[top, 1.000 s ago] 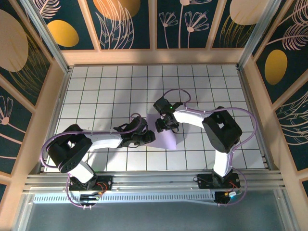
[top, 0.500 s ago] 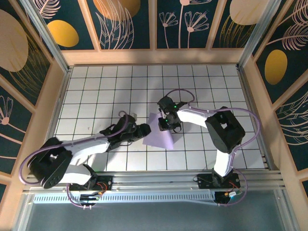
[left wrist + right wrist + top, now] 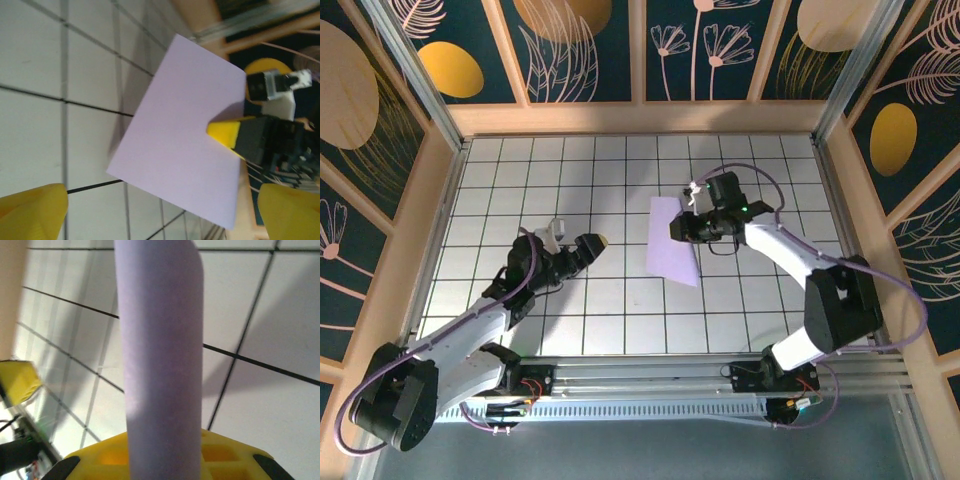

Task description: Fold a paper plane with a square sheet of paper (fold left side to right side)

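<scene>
The sheet's lavender side [image 3: 175, 130] is smooth and unbroken from edge to edge, so the sheet will bend in a soft, round curve when I fold it.
The square sheet of paper [image 3: 670, 240] is lavender and shows as a narrow folded rectangle near the middle of the grid table. My right gripper [image 3: 682, 228] is shut on its right edge and holds it raised, with a shadow beneath it. In the right wrist view the sheet [image 3: 162, 365] rises from between the yellow fingers [image 3: 225, 460]. My left gripper [image 3: 592, 245] stands open to the left, apart from the sheet. Its wrist view looks between wide yellow fingertips [image 3: 30, 212] at the sheet [image 3: 185, 145] and the right finger [image 3: 225, 132] pinching it. A paper plane is out of view.
The white grid table [image 3: 570, 180] is ringed by a wooden rim [image 3: 640, 118] and patterned walls. A metal rail [image 3: 640, 375] with both arm bases runs along the near edge.
My left gripper let go of the sheet, opened wide and drew back to the left. The right gripper closed on the sheet and carried it up and to the right.
</scene>
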